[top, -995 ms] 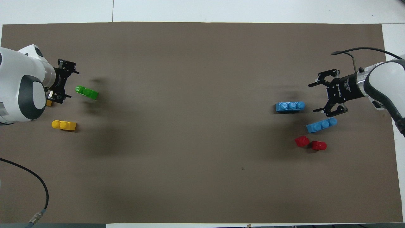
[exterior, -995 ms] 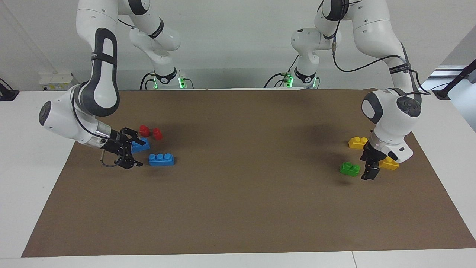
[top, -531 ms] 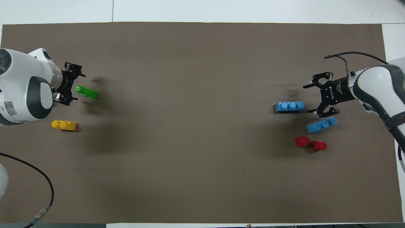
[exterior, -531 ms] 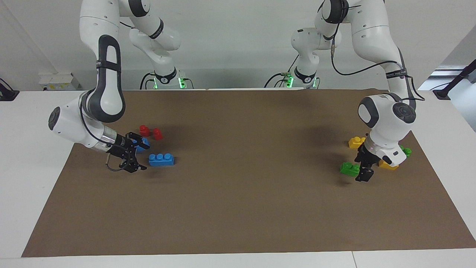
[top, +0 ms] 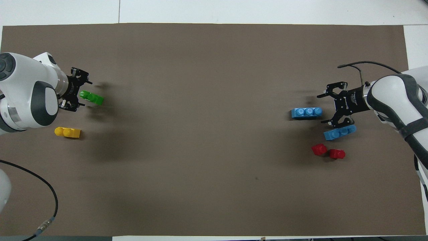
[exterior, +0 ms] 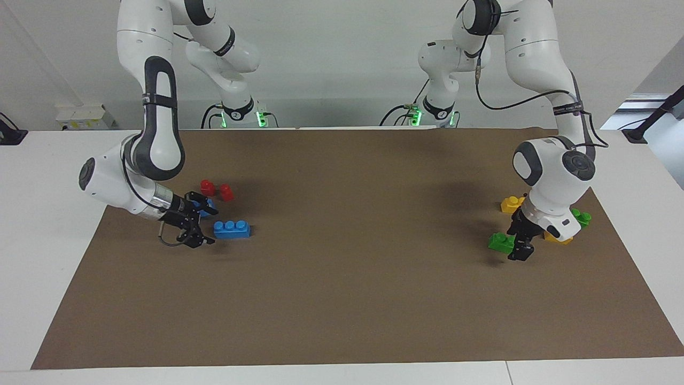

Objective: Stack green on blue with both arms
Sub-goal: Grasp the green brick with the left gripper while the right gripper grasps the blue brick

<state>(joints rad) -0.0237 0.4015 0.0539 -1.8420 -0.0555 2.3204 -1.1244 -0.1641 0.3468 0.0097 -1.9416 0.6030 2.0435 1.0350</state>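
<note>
The green brick (top: 91, 97) will leave a blue end stud showing when I stack it, because it is shorter than the farther blue brick's studded top (top: 307, 112).
A green brick (exterior: 501, 242) (top: 92, 97) lies on the brown mat at the left arm's end. My left gripper (exterior: 518, 243) (top: 83, 94) is low beside it, fingers apart on either side of the brick's end, so open. A second green brick (exterior: 581, 217) shows past the left wrist. At the right arm's end lie two blue bricks, one (exterior: 231, 229) (top: 306, 112) farther from the robots than the other (exterior: 207, 207) (top: 339, 132). My right gripper (exterior: 208, 223) (top: 321, 109) is open, level with the end of the farther one. Its body partly hides the nearer blue brick in the facing view.
Two red bricks (top: 319, 149) (top: 337, 153) lie nearer to the robots than the blue ones. A yellow brick (exterior: 512, 203) (top: 68, 132) lies near the green one, another yellow brick (exterior: 558, 238) beneath the left wrist. The brown mat (top: 214, 134) covers the table.
Both grippers came down toward their bricks: the left now straddles the green brick's end, the right has reached the farther blue brick's end. The second green brick came into view.
</note>
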